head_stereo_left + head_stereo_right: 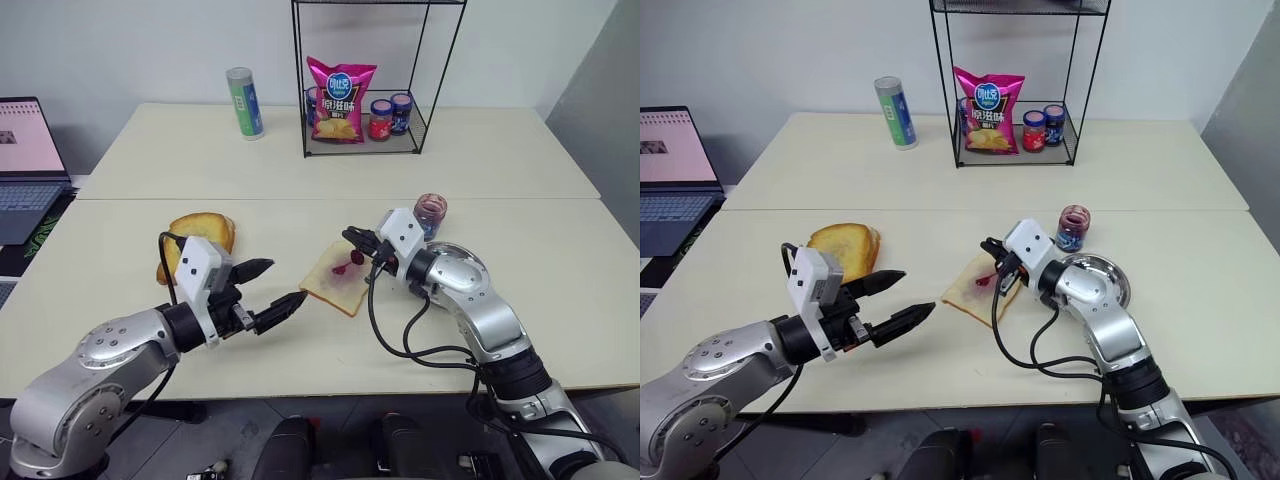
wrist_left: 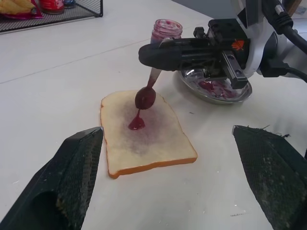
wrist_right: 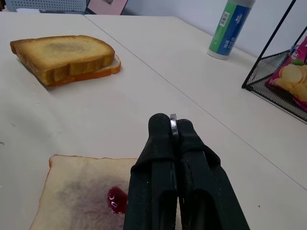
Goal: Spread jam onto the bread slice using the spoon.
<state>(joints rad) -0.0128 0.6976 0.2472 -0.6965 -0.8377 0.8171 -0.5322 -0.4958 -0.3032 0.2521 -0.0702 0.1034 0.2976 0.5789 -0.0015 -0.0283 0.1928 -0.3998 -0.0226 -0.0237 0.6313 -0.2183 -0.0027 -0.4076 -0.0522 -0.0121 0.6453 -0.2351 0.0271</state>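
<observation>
Next, I lower the spoon with my right gripper and pull it across the bread slice toward the plate, because the jam sits in a blob under the raised spoon.
The bread slice lies flat at the table's middle with a purple smear and a wet blob of jam at its centre. My right gripper is shut on the handle of the spoon. The spoon hangs bowl-down just over the slice, dripping jam onto it. The open jam jar stands behind my right wrist, beside a round metal plate smeared with jam. My left gripper stands open just left of the slice with nothing between its fingers.
A golden toasted slice lies to the left. At the back stand a wire rack holding a pink chip bag and small jars, and a green-blue can. A laptop sits at the far left.
</observation>
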